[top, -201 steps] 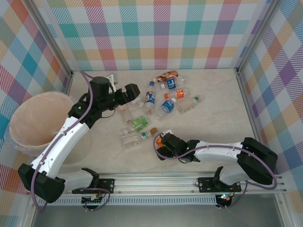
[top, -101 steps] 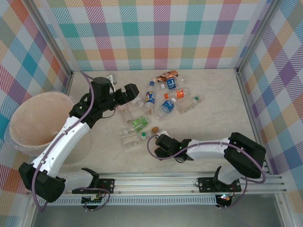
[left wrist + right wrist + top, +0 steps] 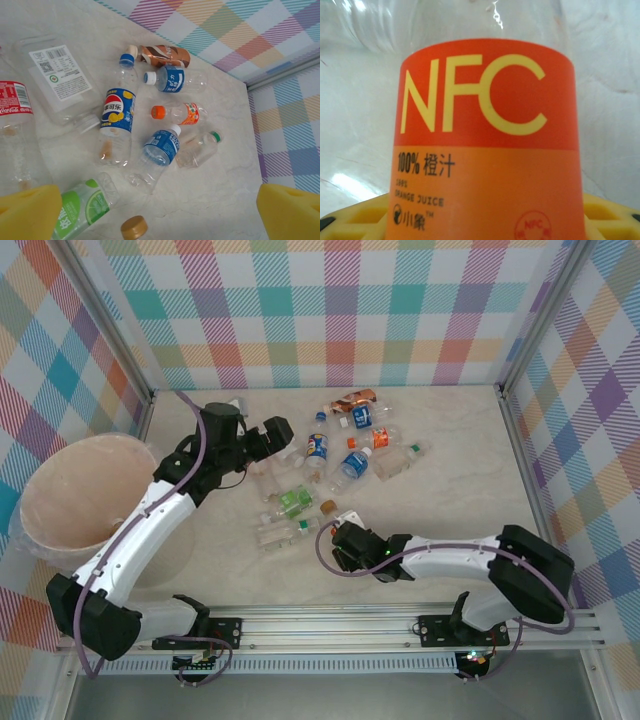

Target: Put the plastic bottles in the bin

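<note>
The golden cap [image 3: 328,507] has a clear neck [image 3: 136,237] showing under it, so the cap will move together with the orange NFC juice bottle when I carry the bottle.
Several plastic bottles [image 3: 345,445] lie scattered in the middle and back of the table. My left gripper [image 3: 275,435] hovers open over their left side, its yellow fingertips [image 3: 30,212] wide apart above a blue Pepsi bottle [image 3: 116,107], a blue-label bottle [image 3: 160,149], an orange-cap bottle [image 3: 180,113] and a lime-label bottle [image 3: 80,210]. Near the front, my right gripper [image 3: 345,540] is down at the table. Its yellow pads [image 3: 355,215] press both sides of an orange NFC juice bottle [image 3: 487,150]. The pale pink bin [image 3: 80,500] stands at the far left.
The golden cap [image 3: 134,227] on the NFC bottle is near the lime-label bottle. A flat clear container with a white label [image 3: 57,75] and a red Coca-Cola bottle [image 3: 12,100] lie under the left arm. Metal frame posts and plaid walls close in the table.
My right gripper has closed in around the orange NFC bottle and its arm has shifted a little. The left arm has barely moved and stays open.
</note>
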### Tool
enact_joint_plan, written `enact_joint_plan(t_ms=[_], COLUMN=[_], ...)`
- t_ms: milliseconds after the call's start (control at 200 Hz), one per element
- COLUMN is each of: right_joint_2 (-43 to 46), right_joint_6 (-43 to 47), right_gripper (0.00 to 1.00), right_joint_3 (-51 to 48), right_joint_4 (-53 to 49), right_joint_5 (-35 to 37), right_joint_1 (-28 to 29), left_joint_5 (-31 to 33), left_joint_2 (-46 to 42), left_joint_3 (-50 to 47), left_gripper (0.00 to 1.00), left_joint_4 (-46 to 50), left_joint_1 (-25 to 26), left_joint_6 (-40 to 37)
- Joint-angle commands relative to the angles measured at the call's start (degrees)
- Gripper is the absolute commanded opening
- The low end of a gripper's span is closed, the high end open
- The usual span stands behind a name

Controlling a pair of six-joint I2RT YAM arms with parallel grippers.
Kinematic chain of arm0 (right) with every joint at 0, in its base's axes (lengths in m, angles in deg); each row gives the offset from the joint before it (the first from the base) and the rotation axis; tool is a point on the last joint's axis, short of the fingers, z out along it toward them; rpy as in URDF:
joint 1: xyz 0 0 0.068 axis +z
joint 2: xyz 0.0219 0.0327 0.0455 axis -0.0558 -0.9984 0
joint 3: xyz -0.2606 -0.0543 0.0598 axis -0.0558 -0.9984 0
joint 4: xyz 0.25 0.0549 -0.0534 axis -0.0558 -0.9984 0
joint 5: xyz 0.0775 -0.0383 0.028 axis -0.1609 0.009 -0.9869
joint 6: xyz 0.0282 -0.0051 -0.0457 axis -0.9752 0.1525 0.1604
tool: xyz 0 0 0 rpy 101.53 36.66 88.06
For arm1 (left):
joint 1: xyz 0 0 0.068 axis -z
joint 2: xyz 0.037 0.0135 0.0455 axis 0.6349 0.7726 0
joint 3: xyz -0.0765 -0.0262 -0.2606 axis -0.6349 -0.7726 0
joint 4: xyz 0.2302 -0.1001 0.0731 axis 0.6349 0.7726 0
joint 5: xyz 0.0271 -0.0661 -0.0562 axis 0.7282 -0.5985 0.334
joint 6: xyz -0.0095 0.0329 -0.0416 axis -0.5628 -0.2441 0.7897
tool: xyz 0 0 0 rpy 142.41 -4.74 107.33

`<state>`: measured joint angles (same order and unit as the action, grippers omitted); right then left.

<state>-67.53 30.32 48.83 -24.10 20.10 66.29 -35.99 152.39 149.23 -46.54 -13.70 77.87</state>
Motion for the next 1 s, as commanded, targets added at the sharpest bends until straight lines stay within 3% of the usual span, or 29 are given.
enact_joint_plan(t_ms=[0,145,240,460,580,995], right_joint_2=[3.6,7.5,10.6,18.3,18.9,13.1], right_joint_6=[-1.8,-4.6,-5.7,-7.5,-6.0,-3.3], right_gripper=[0.46,0.45,0.44,0.41,0.41,0.42], right_joint_3=[-0.9,-2.6,-4.1,-9.0,-8.9,-1.5], right_joint_4=[1.2,2.7,5.1,17.4,21.9,29.5], right_joint_5=[3.1,2.3,-0.6,-16.7,-26.7,-39.9], right_joint_1=[-0.1,-2.9,-6.1,-17.0,-21.6,-23.7], left_joint_5=[1.5,0.7,-3.0,-16.6,-18.7,-25.5], left_joint_2=[0.5,2.0,3.3,8.7,10.9,18.8], left_joint_3=[-0.4,-1.0,-3.4,-5.9,-5.2,-1.4], left_gripper=[1.0,1.0,1.0,1.0,1.0,1.0], left_joint_4=[-0.2,-0.8,-4.6,-13.5,-16.8,-26.3], left_joint_1=[0.3,0.3,0.4,1.9,4.6,8.9], left_joint_6=[1.5,3.1,5.3,7.3,5.8,8.9])
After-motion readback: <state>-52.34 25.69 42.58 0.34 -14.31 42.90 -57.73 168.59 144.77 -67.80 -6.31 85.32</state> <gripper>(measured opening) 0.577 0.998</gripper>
